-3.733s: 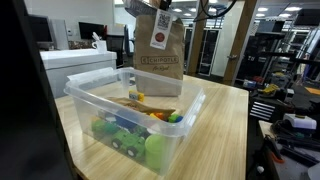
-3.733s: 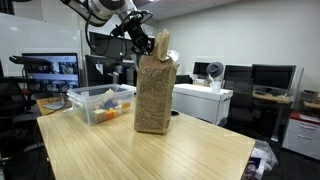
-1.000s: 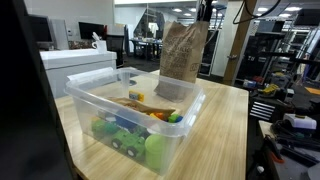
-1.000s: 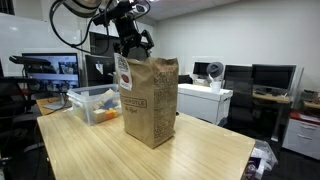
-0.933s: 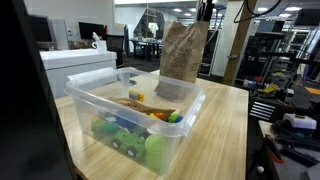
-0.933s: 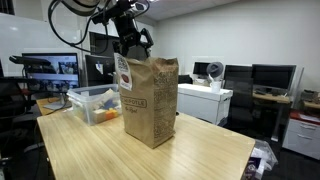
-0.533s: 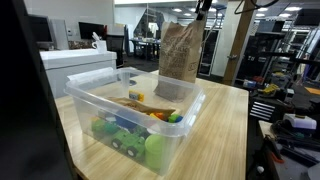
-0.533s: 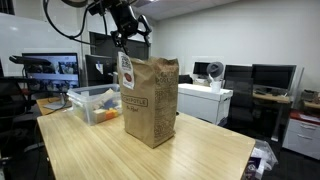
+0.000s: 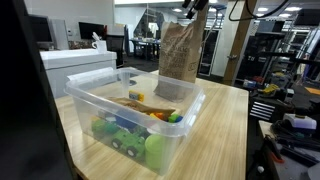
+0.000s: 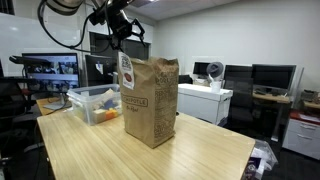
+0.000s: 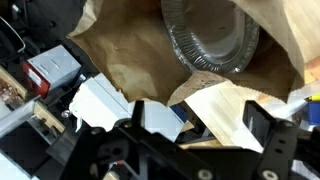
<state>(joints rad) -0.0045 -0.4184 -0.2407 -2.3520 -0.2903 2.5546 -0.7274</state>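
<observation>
My gripper is tilted outside the bag's top edge [image 10: 128, 58] on the bin side. Next, I turn my gripper upright and move it over the bag's opening [image 10: 157, 61].
A brown paper bag [image 10: 152, 100] with a white tag stands upright on the wooden table [image 10: 150, 160]; it also shows behind the bin as the bag [image 9: 180, 55]. My gripper [image 10: 126, 28] hangs above the bag's top edge on the bin side, open and holding nothing. In an exterior view only my arm's tip, the gripper [image 9: 195, 5], shows at the top edge. In the wrist view the gripper [image 11: 200, 122] looks down into the open bag [image 11: 120, 60], where a round ribbed container [image 11: 210, 35] lies. Its fingers [image 11: 262, 128] stand apart.
A clear plastic bin [image 9: 130, 115] with green and orange toys stands on the table next to the bag, also seen as the bin [image 10: 97, 103]. Monitors [image 10: 48, 70], desks and a white cabinet [image 10: 205, 95] surround the table. A shelf with tools [image 9: 290, 100] stands beside the table edge.
The gripper has risen from the bag's rim and drifted toward the bin side. The bag stands still on the table; several seconds ago it was turned another way.
</observation>
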